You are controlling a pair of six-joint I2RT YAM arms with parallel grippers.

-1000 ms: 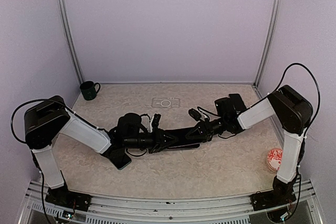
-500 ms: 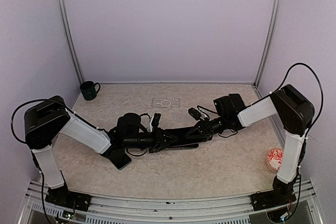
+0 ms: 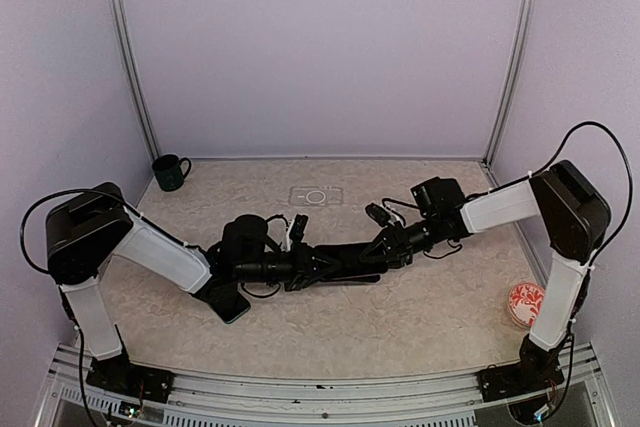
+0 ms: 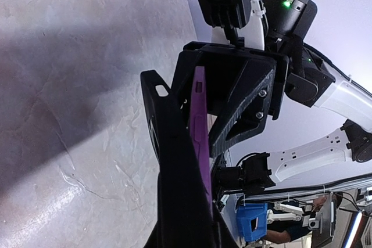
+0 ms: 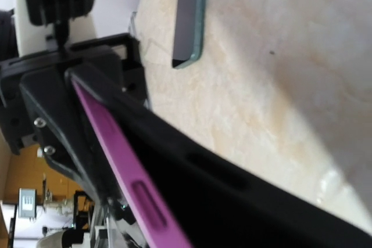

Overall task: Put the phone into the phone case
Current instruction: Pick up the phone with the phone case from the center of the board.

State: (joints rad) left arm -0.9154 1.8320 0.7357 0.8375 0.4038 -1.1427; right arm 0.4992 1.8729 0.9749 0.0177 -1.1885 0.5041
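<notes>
The case's far tip is sticking away from the phone. So next my right gripper opens and moves back, then presses the phone's far end into the case by squeezing.
A purple phone lies against a black phone case, held on edge between both grippers above the table's middle. My left gripper is shut on the near end of the case and phone, low in the left wrist view. My right gripper is shut on the far end, its fingers straddling the phone's edge. The case's far tip curls away from the phone. In the right wrist view the phone runs beside the case; my own fingertips are hidden there.
A clear phone case lies flat at mid back. A green mug stands at the back left. A dark flat slab lies under my left arm. A red and white dish sits at the right edge.
My right arm's elbow has swung right and its wrist has lifted slightly. The phone and case stay held between both grippers. The left arm has not moved.
</notes>
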